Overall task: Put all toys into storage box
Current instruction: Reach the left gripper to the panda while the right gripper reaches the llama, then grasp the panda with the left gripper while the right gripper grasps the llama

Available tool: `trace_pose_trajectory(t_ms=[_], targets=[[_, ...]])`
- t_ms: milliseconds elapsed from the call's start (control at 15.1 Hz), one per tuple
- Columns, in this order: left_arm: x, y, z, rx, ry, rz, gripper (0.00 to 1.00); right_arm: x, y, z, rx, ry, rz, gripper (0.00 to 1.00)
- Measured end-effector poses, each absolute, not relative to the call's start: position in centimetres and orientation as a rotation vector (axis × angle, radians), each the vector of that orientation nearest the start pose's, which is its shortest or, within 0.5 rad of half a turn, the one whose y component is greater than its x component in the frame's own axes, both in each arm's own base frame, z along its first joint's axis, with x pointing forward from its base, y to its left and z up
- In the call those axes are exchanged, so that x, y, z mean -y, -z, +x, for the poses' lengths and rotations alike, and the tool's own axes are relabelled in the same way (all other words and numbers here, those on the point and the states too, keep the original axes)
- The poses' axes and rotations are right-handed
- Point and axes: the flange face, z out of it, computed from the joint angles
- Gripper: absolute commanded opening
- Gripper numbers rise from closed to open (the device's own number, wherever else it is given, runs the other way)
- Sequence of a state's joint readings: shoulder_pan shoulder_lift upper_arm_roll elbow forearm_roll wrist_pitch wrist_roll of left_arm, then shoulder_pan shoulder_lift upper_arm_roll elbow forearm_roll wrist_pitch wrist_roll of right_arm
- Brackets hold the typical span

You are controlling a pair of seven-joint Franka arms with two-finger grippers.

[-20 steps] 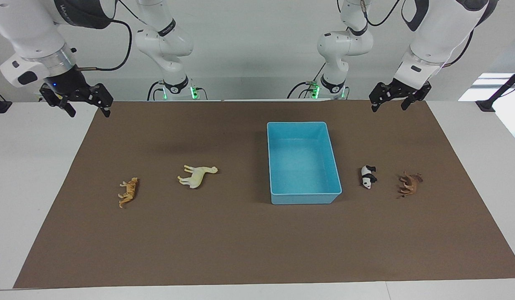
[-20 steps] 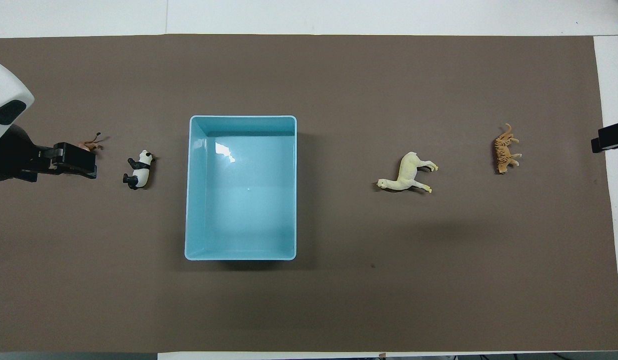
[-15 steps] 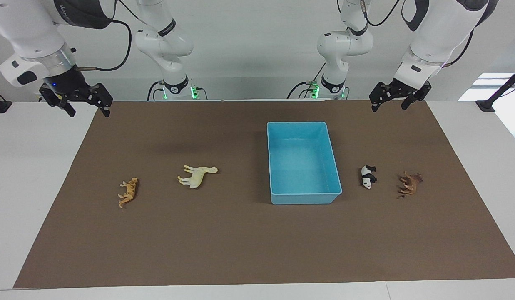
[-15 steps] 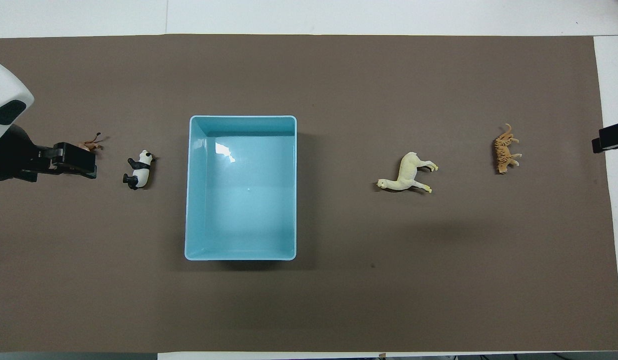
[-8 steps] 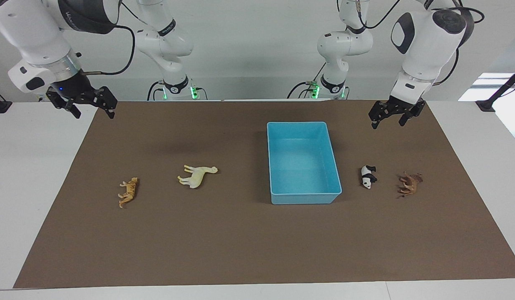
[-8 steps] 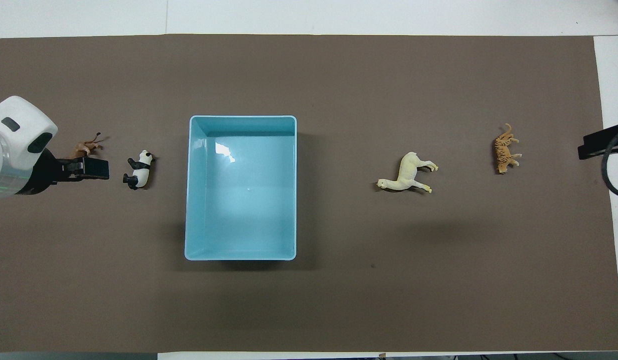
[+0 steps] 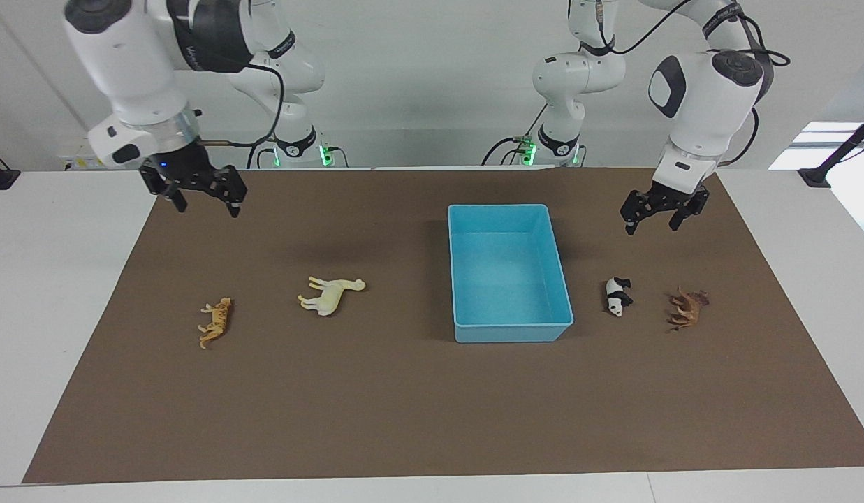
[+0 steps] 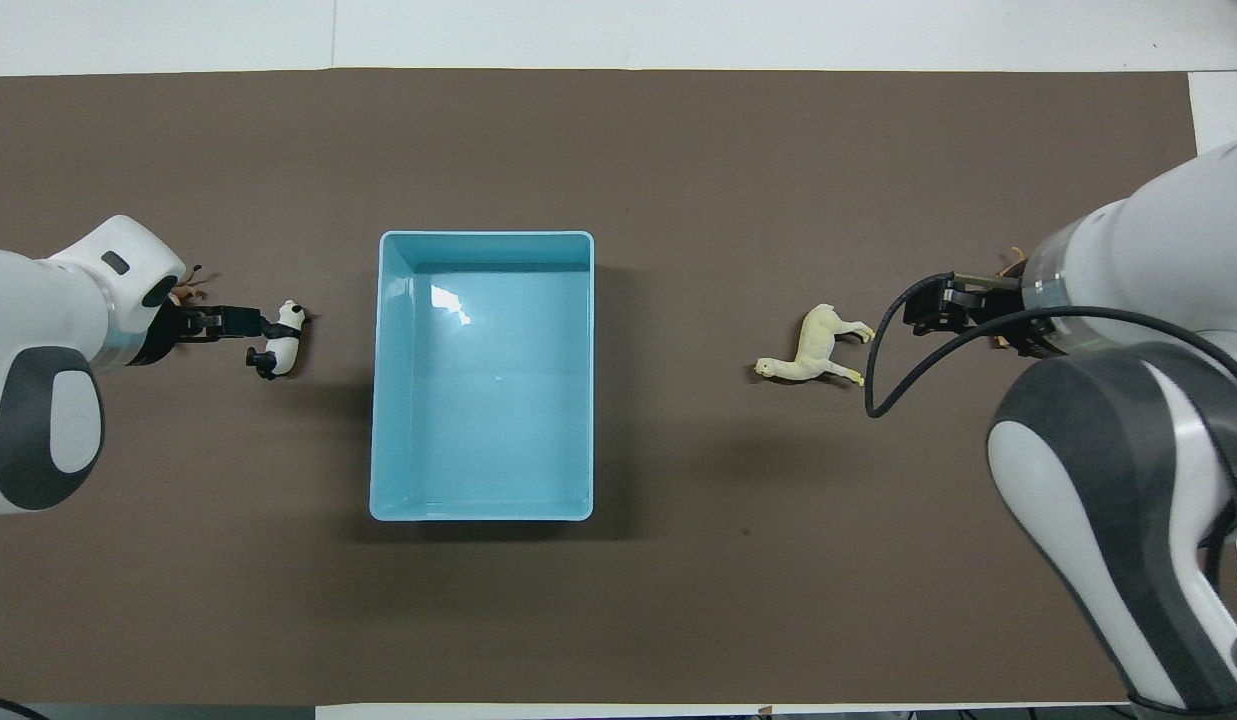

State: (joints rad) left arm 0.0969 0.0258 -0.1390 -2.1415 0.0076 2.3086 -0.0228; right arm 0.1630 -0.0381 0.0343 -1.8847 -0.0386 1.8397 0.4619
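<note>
My left gripper's open fingers are facing across the panda's narrow body [image 7: 617,296], and the panda is lying clear of the storage box. I keep going down until the fingers are on both sides of the body.
The light blue storage box [image 7: 512,334] stands empty in the middle of the brown mat; it also shows in the overhead view [image 8: 481,514]. The panda [image 7: 618,296] [image 8: 276,340] and the brown toy [image 7: 688,308] lie toward the left arm's end. The cream llama [image 7: 330,295] [image 8: 813,357] and the tiger [image 7: 215,323] lie toward the right arm's end. My left gripper [image 7: 654,225] [image 8: 228,322] is open and raised over the mat by the panda. My right gripper [image 7: 204,207] [image 8: 923,308] is open and raised over the mat between tiger and llama. From overhead the arms hide most of the brown toy and the tiger.
The brown mat [image 7: 376,405] covers most of the white table [image 7: 47,279]. Both arm bases stand at the robots' edge of the table.
Both grippers have come in from the table's ends and lower over the mat, the left toward the panda, the right toward the tiger and llama. The toys and the box have not moved.
</note>
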Motion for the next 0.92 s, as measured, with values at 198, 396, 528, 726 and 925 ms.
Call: trace_pose_trajectory(t_ms=[198,396,528,726,925], targets=[[2.3,-37.3,56.6,-0.05,0.211,-3.145,1.0,-11.9,-49.5,54.4,-0.467,0.043,-3.136,1.0],[2.3,-35.5,56.6,-0.066,0.204,-3.148,1.0,-12.4,-46.2,56.1,-0.542,0.126,-3.094,1.0],[2.2,-34.5,56.0,-0.08,0.195,-3.148,1.0,-13.1,-43.8,56.7,-0.531,0.137,-3.089,1.0],[2.2,-32.5,54.7,-0.094,0.151,-3.149,1.0,-15.4,-40.8,57.3,-0.498,0.157,-3.081,1.0],[2.2,-31.5,54.0,-0.097,0.132,-3.15,1.0,-15.9,-39.5,57.7,-0.5,0.178,-3.071,1.0]])
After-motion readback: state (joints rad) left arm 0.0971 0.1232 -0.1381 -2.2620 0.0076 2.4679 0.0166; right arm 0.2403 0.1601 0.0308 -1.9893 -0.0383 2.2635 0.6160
